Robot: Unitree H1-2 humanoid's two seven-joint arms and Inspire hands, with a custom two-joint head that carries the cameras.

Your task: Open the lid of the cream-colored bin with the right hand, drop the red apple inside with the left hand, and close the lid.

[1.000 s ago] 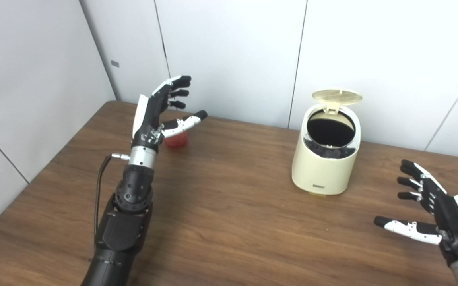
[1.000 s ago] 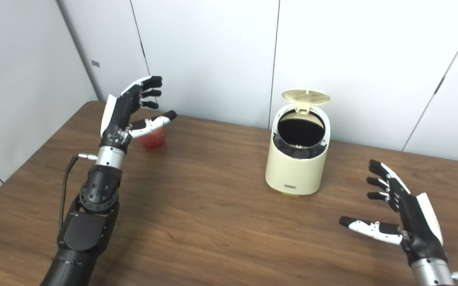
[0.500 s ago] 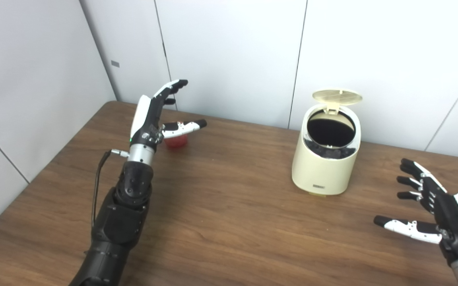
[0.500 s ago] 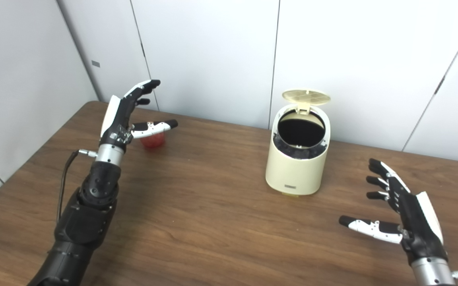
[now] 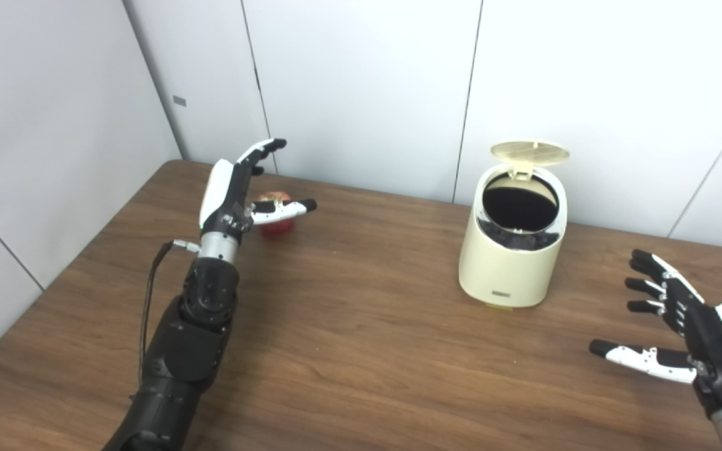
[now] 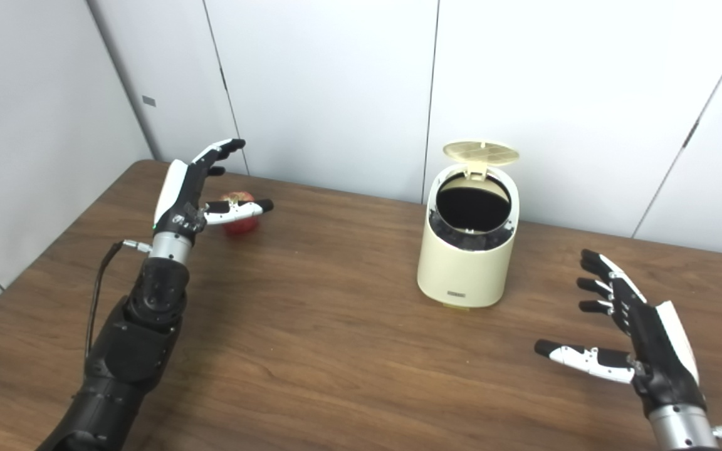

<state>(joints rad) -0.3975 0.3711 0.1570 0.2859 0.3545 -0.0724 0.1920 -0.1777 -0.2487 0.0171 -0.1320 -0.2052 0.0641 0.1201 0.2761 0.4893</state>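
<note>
I expect the red apple (image 5: 277, 226) to fall through and be hidden when I drop it, because the cream-colored bin's dark opening (image 5: 519, 210) looks wider than the apple.
The cream-colored bin (image 5: 511, 250) stands right of the table's middle, its round lid (image 5: 530, 150) tipped up and back, the dark inside showing. The red apple (image 5: 275, 215) rests on the table at the far left. My left hand (image 5: 235, 188) is open beside the apple, with the thumb stretched across its front and the other fingers raised behind it; I cannot tell if it touches. My right hand (image 5: 680, 329) hovers open low at the right, well away from the bin, holding nothing.
The brown wooden table (image 5: 361, 351) runs up to white wall panels (image 5: 361, 81) at the back and left. A black cable (image 5: 148, 300) hangs along my left forearm.
My left hand has dropped lower and swung slightly left, bringing its thumb across the apple, so more of the apple's top shows. The right hand and the bin have stayed put.
</note>
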